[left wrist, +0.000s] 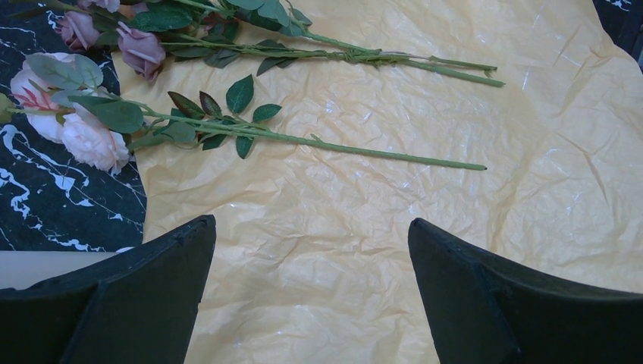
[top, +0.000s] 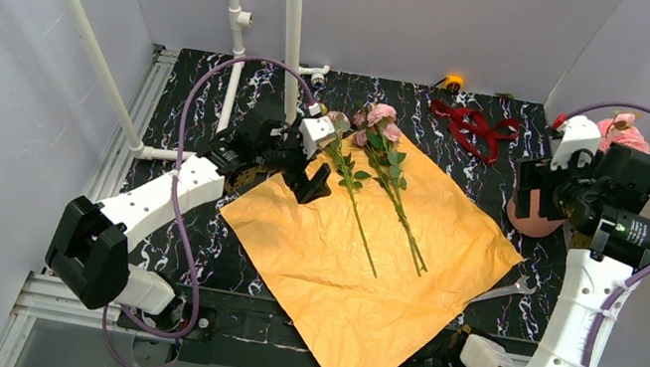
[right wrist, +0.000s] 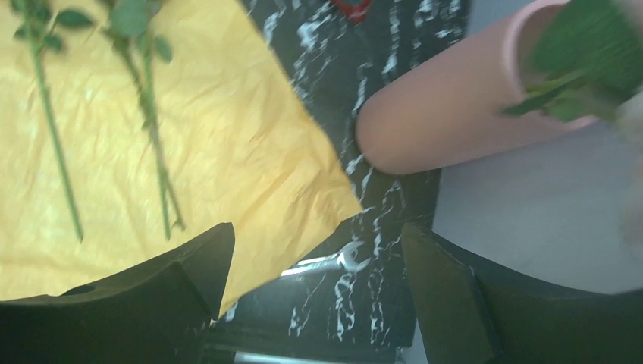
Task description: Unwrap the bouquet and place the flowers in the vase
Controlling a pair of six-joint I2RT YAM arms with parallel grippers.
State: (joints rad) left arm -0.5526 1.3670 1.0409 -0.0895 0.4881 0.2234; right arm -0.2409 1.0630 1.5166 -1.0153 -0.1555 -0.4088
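The single rose stem [top: 360,220] lies clear of the small bunch of flowers, so the robot's open right gripper should keep going toward the stem's leaves [top: 350,171] until its fingers close there.
The orange wrapping paper [top: 366,272] lies spread flat, and the bouquet is undone on it. Two lots of flowers rest on the paper: one rose on a long stem [top: 354,194] [left wrist: 265,135] and a small bunch [top: 398,184] [left wrist: 341,54], with the heads toward the far left. My left gripper [top: 298,171] [left wrist: 309,224] hovers open over the paper just beside the single stem, holding nothing. The salmon vase [top: 531,220] [right wrist: 447,114] stands at the right with pink roses [top: 621,130] and green stems [right wrist: 584,68] in its mouth. My right gripper [top: 541,191] [right wrist: 317,227] is open and empty beside it.
The dark red ribbon [top: 472,127] lies at the back of the marbled table [top: 188,250]. A steel wrench [top: 503,294] [right wrist: 330,262] lies by the paper's right corner. White pipes [top: 290,16] rise at the back left. A small orange object [top: 454,82] sits by the back wall.
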